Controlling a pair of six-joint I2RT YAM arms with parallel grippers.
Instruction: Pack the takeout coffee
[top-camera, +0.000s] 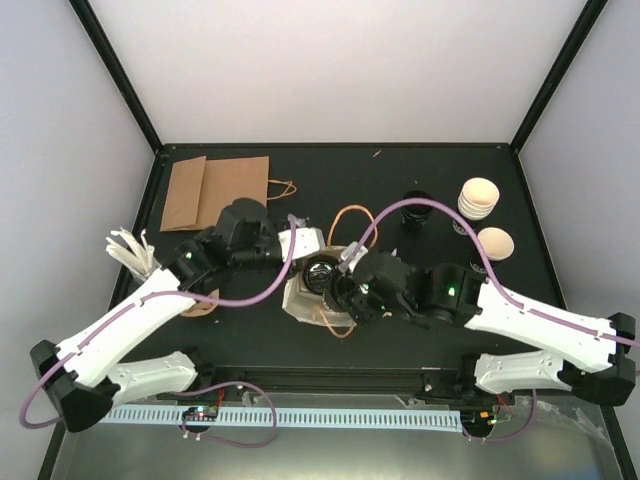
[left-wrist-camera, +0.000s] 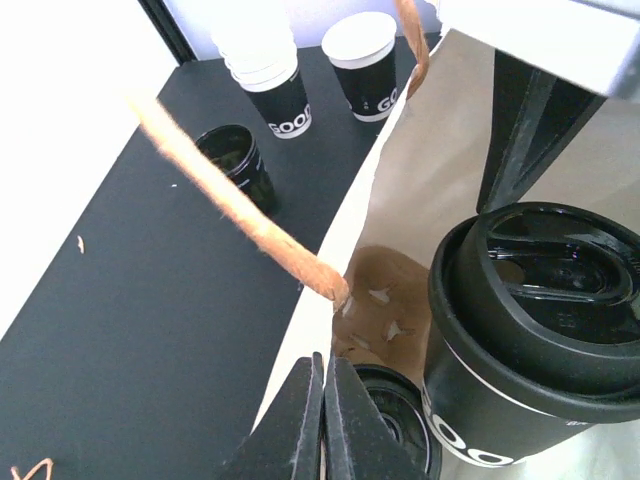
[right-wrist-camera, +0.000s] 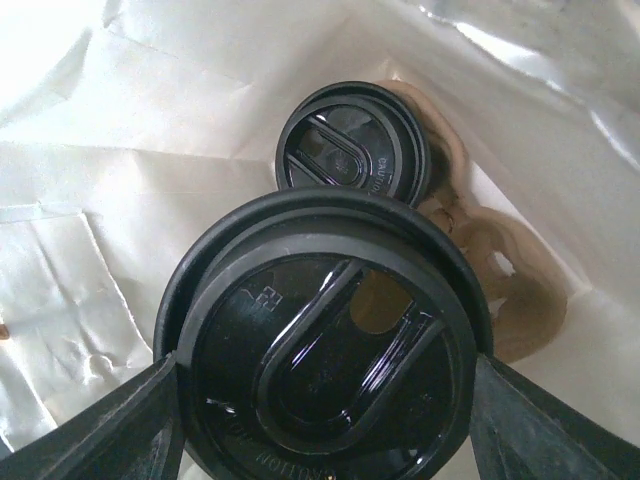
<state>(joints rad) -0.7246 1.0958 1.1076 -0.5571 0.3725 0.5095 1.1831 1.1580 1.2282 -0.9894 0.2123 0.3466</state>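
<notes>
The takeout coffee hangs close to the second lidded cup (right-wrist-camera: 352, 148), so my right gripper should bring it away and over the carrier's empty hole (right-wrist-camera: 512, 282) before I lower it.
The takeout coffee (right-wrist-camera: 320, 350) is a black paper cup with a black sip lid (left-wrist-camera: 530, 330). My right gripper (right-wrist-camera: 320, 430) is shut on it, one finger on each side of the lid, and holds it upright inside the open white paper bag (top-camera: 298, 302). Below it in the bag, a second lidded cup (right-wrist-camera: 350, 150) sits in a brown cardboard carrier (right-wrist-camera: 510, 300). My left gripper (left-wrist-camera: 325, 375) is shut on the bag's far rim (left-wrist-camera: 340, 270), just under its orange loop handle (left-wrist-camera: 230, 200). From above, both grippers meet at the bag mouth (top-camera: 322, 272).
A stack of cups (top-camera: 478, 197), a single open cup (top-camera: 495, 243) and a short stack of black lids (top-camera: 416, 205) stand at the back right. A flat brown bag (top-camera: 215, 190) lies at the back left. White sticks (top-camera: 130, 250) fan out by the left arm.
</notes>
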